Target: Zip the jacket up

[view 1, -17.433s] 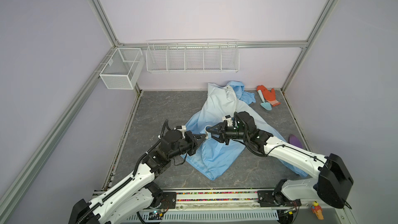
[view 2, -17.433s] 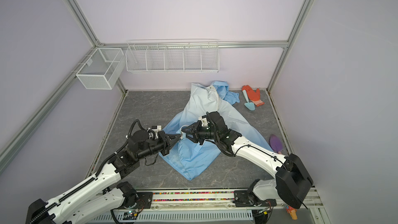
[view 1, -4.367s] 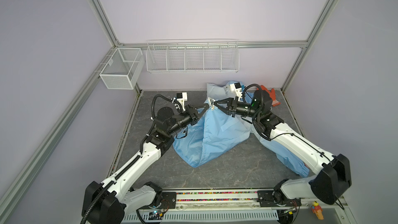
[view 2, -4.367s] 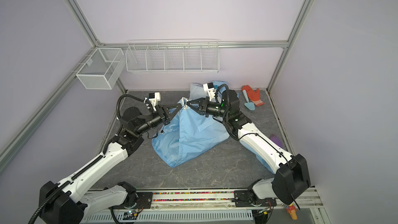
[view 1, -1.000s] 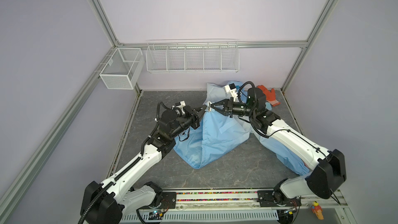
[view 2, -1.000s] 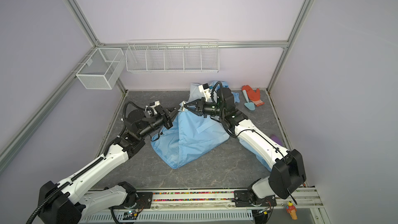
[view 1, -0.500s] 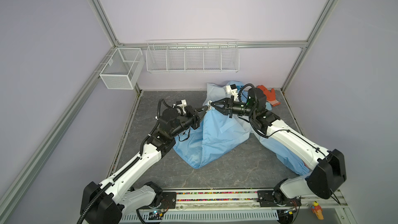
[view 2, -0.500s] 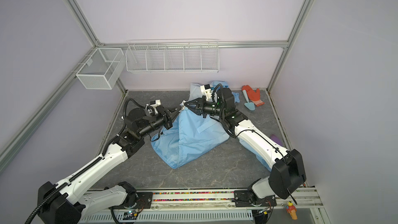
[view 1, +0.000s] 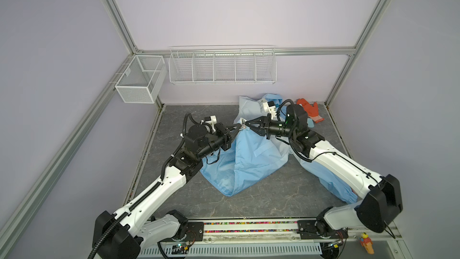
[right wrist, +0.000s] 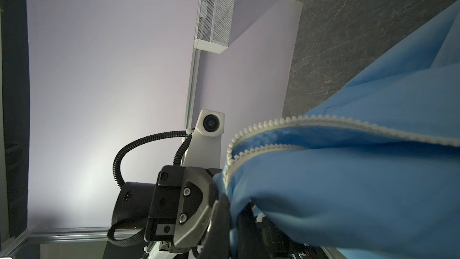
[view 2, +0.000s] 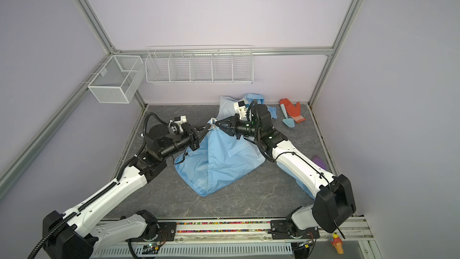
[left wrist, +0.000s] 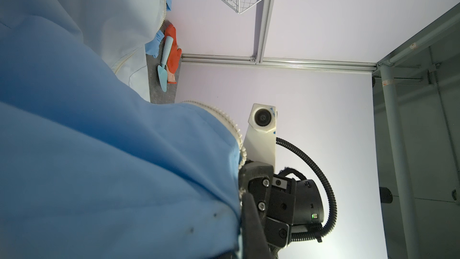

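Observation:
My right gripper pinches cloth with the zipper teeth apart (right wrist: 273, 135), so it should open and take the zipper pull while my left gripper holds the jacket's edge.
The light-blue jacket (view 1: 251, 155) (view 2: 219, 160) is lifted into a tent at mid-table, and its far part lies against the back wall. My left gripper (view 1: 238, 129) (view 2: 208, 128) and right gripper (view 1: 247, 128) (view 2: 217, 123) meet tip to tip at the raised peak. Each is shut on the jacket's edge by the white zipper (right wrist: 273, 123) (left wrist: 231, 128). In the right wrist view blue cloth is pinched in my right gripper (right wrist: 232, 220), and the two rows of zipper teeth stand apart beyond it. Cloth hides the left fingertips in the left wrist view.
An orange glove (view 1: 310, 110) and a light-blue trowel (view 2: 287, 118) lie at the back right. A purple object (view 2: 319, 163) is by the right wall. A wire shelf (view 1: 222, 66) and a mesh basket (view 1: 140, 80) hang on the walls. One sleeve (view 1: 333, 183) runs under the right arm.
Since the earliest frames both grippers have kept the jacket's edge raised and shifted it slightly toward the front. Over the last second the left gripper edged closer to the right one; both stay shut.

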`<move>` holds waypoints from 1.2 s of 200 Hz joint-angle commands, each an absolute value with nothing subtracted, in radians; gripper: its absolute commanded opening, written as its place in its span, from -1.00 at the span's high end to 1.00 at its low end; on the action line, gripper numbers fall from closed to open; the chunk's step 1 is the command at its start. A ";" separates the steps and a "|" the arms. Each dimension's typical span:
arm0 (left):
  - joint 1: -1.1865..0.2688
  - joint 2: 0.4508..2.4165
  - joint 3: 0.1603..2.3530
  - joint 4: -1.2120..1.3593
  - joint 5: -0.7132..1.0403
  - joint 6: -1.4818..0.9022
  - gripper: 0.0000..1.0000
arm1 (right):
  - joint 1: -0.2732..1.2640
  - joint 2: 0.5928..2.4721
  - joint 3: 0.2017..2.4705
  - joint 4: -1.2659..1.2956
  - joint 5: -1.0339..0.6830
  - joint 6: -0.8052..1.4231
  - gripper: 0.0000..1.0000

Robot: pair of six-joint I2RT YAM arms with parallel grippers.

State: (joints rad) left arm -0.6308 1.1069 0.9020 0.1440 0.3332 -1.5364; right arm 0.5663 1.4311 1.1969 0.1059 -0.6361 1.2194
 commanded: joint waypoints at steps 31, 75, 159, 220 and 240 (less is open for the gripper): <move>-0.646 1.059 0.891 0.193 0.407 -1.555 1.00 | 0.516 1.412 1.234 -0.172 -0.563 1.047 0.21; -0.646 1.066 0.892 0.194 0.409 -1.552 1.00 | 0.459 1.366 1.287 -0.398 -0.556 0.906 -0.23; -0.647 1.071 0.901 0.157 0.422 -1.548 1.00 | 0.608 1.370 1.550 -0.693 -0.635 0.557 -0.14; -0.646 1.049 0.919 0.099 0.420 -1.543 1.00 | 0.692 1.441 1.685 -0.914 -0.464 0.287 -0.18; -0.646 1.045 0.928 0.083 0.424 -1.537 1.00 | 0.729 1.470 1.728 -0.950 -0.412 0.225 -0.15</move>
